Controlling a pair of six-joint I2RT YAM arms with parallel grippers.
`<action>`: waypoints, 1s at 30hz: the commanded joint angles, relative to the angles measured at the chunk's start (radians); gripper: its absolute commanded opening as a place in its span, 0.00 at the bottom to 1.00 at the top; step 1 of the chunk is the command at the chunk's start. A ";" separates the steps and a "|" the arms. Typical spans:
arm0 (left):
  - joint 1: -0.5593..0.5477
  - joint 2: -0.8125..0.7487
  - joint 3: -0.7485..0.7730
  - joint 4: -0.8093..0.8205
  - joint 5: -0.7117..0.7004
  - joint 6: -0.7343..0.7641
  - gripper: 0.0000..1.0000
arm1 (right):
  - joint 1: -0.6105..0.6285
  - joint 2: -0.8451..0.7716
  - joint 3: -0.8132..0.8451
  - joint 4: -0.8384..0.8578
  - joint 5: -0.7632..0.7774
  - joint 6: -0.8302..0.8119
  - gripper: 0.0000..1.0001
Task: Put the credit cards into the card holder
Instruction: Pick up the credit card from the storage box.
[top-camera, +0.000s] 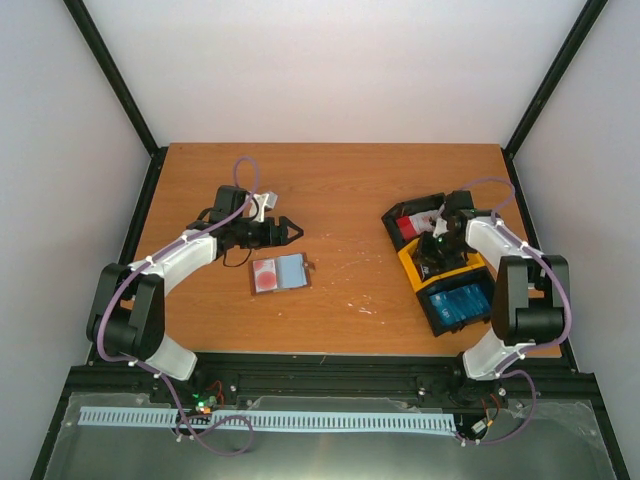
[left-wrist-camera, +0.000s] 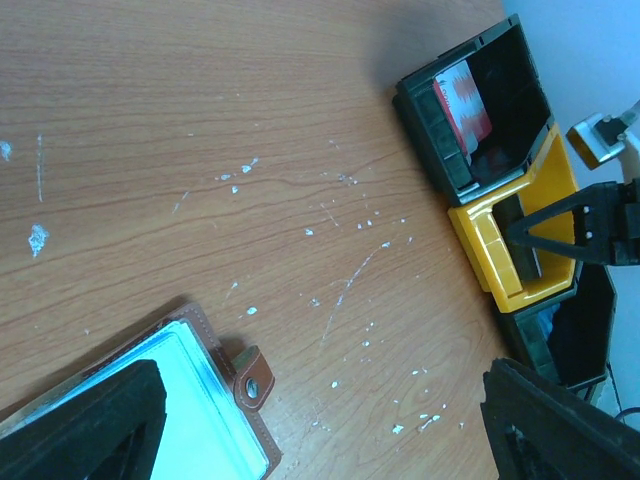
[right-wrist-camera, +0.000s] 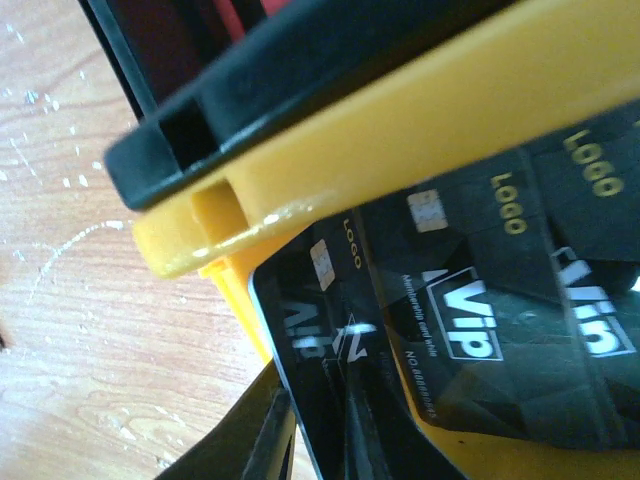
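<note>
Next, I open my right gripper, reach deeper into the yellow tray (right-wrist-camera: 243, 290) and pinch the card squarely, because the dark credit card (right-wrist-camera: 318, 325) leans at an angle at that gripper's fingertips.
The brown card holder (top-camera: 281, 273) lies open on the table, with a red and white credit card (top-camera: 265, 275) in its left half and a grey-blue right half. My left gripper (top-camera: 287, 231) hovers just behind it, open and holding nothing. In the left wrist view the holder's corner and clasp (left-wrist-camera: 253, 375) sit between the wide-apart fingers (left-wrist-camera: 90, 425). My right gripper (top-camera: 436, 240) reaches into the yellow tray (top-camera: 440, 268). Its fingers pinch the edge of a dark credit card (right-wrist-camera: 330, 300) marked VIP, above more dark cards (right-wrist-camera: 520, 330).
Three trays stand in a row at the right. The black one (top-camera: 405, 216) holds red and white cards (left-wrist-camera: 462, 100), the yellow one sits in the middle, and another black one (top-camera: 437, 313) holds blue cards (top-camera: 462, 303). Black frame posts border the table.
</note>
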 joint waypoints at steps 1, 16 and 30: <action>-0.007 -0.023 -0.001 0.019 0.019 0.011 0.87 | -0.004 -0.070 0.020 0.018 0.067 0.017 0.15; -0.008 -0.028 -0.006 0.014 0.019 0.021 0.87 | -0.004 -0.094 0.034 -0.019 0.086 0.015 0.12; -0.008 -0.032 -0.014 0.006 0.010 0.030 0.87 | -0.004 -0.070 0.011 -0.003 0.174 0.021 0.25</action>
